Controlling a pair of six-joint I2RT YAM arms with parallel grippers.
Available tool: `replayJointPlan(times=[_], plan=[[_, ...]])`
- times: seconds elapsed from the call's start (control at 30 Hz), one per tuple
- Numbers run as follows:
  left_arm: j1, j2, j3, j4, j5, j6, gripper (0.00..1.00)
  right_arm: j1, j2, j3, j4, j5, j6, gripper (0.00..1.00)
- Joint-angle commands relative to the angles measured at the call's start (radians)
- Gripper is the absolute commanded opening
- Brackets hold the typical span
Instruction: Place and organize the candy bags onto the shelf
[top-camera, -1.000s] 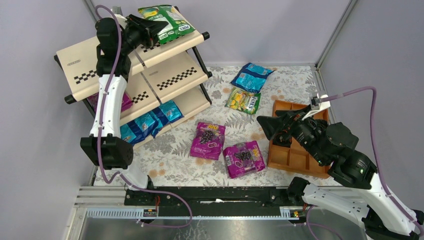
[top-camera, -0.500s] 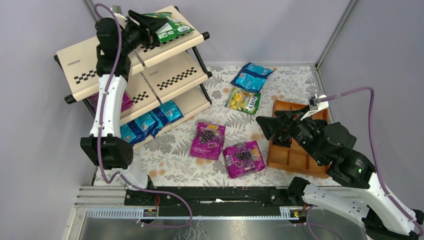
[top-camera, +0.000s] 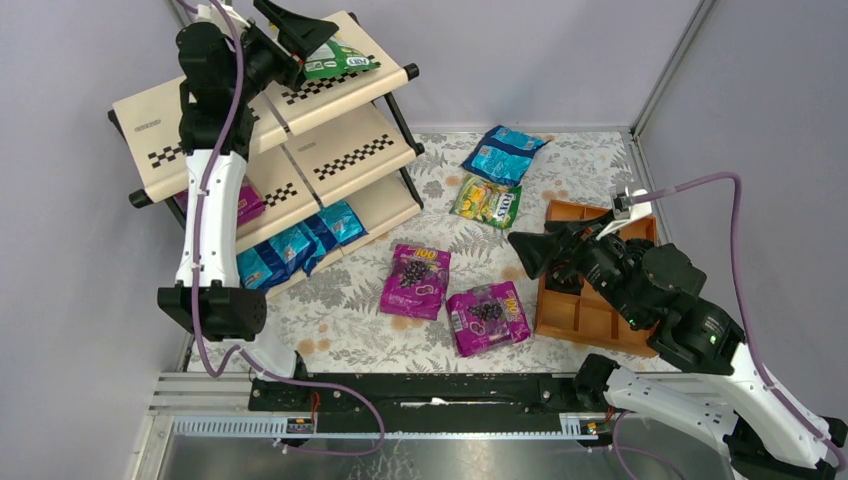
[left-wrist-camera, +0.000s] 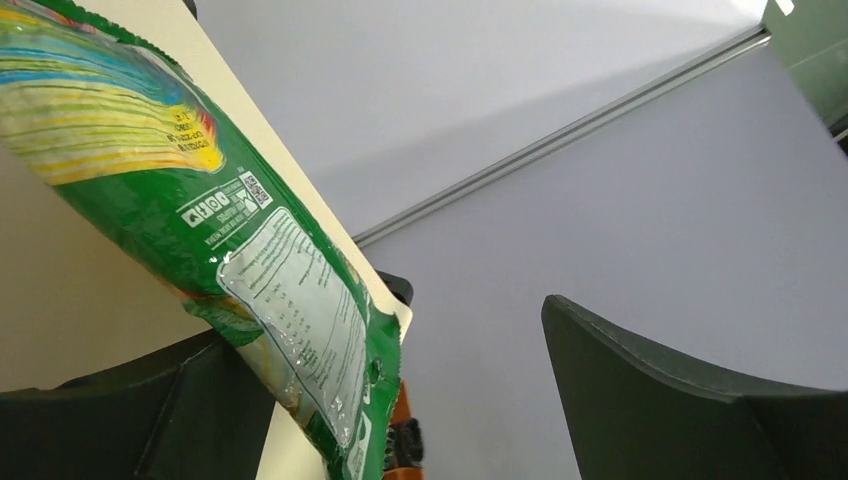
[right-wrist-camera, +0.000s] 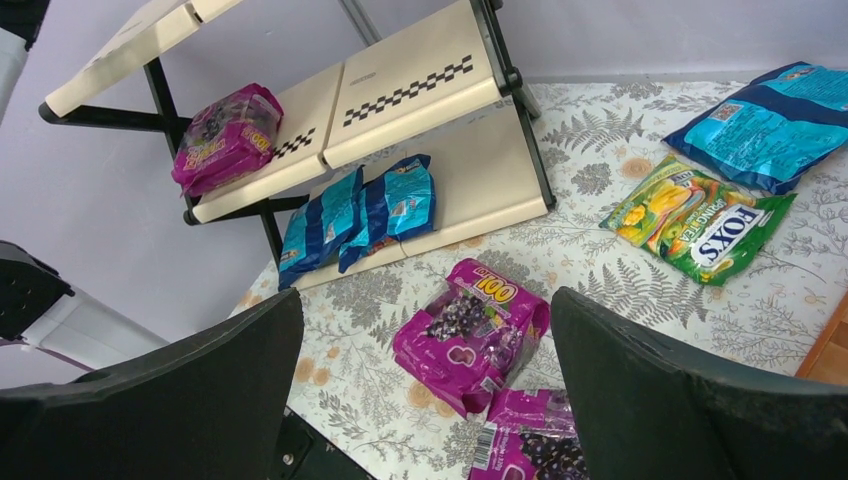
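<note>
One finger of the robot's left gripper is under the green candy bag and tips it, so the robot should first pull back and then gently push the bag along the top board.
The shelf stands at the far left. A green candy bag lies on its top board, free of my left gripper, which hangs open just above the bag's left end. In the left wrist view the green bag rests on the cream board beside one finger of the wide left gripper. Two magenta bags, a FOX'S bag and a blue bag lie on the table. My right gripper is open and empty above the magenta bags.
One magenta bag sits on the middle board and several blue bags on the bottom board. An orange-brown compartment tray lies under my right arm. Grey walls close in the left, back and right sides.
My left gripper opened and let go of the green bag, which settled flat on the top board, and the gripper rose slightly. The right arm barely shifted.
</note>
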Motion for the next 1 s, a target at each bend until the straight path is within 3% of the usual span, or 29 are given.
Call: replayJointPlan(times=[0.0,0.2,0.5,0.7,0.97], plan=[[-0.034,-0.039,0.073,-0.069,-0.061,0.219,0.99,-0.004,0.021,-0.004,0.055,-0.017,0.013,1.0],[-0.145,0.037,0.291,-0.374,-0.266,0.528,0.99,-0.003,0.032,-0.016,0.066,-0.023,0.021,1.0],[-0.165,0.022,0.326,-0.523,-0.486,0.77,0.99,-0.003,0.056,-0.021,0.074,-0.021,0.012,1.0],[-0.14,-0.016,0.315,-0.523,-0.503,0.726,0.99,-0.003,0.073,-0.028,0.08,-0.018,0.007,1.0],[-0.139,-0.138,0.133,-0.401,-0.552,0.65,0.97,-0.004,0.078,-0.034,0.083,-0.013,0.0,1.0]])
